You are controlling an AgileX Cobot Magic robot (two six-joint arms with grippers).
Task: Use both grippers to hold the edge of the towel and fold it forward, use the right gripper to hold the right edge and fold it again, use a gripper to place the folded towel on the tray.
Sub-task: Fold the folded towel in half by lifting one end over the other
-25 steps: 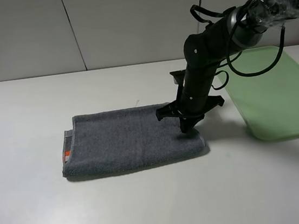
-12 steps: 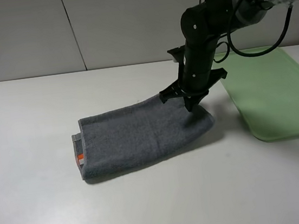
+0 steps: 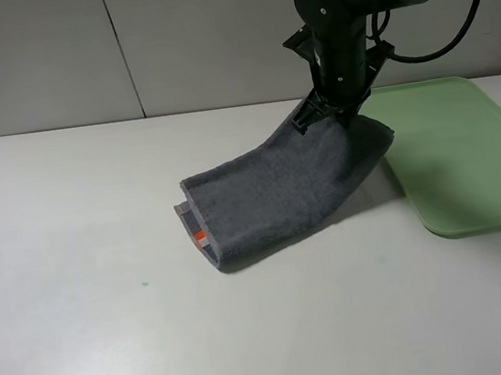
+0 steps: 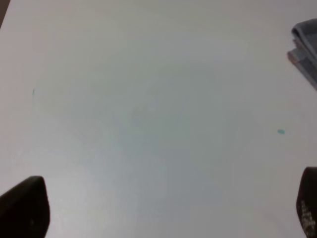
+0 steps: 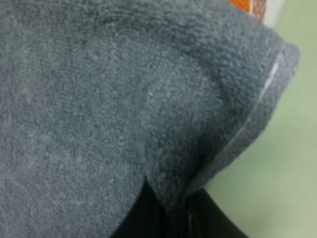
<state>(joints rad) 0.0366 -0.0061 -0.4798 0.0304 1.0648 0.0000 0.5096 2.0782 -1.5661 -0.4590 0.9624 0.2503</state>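
The towel lies stretched out long from its left end, where some orange pattern shows, to its edge [image 3: 380, 138] by the tray. Next, my right gripper folds that edge back over the left end [image 3: 202, 213] first.
The grey folded towel [image 3: 279, 193] lies stretched out long with its right end lifted, and its left end, where some orange pattern shows, rests on the white table. My right gripper [image 3: 338, 120] is shut on the towel's right edge and holds it up beside the green tray [image 3: 466, 152]. In the right wrist view the towel [image 5: 114, 99] fills the frame, with the tray [image 5: 277, 163] behind it. My left gripper [image 4: 163, 208] is open over bare table, its fingertips [image 4: 25, 208] low in its own view, and a towel corner [image 4: 307, 47] shows at the edge.
The tray lies at the right of the white table [image 3: 77, 264]. A pale panelled wall [image 3: 124, 47] runs behind the table. A small teal speck [image 3: 144, 285] marks the table left of the towel.
My right gripper has risen and moved back and right towards the tray, lifting the towel's right end. The towel's left end has slid right across the table.
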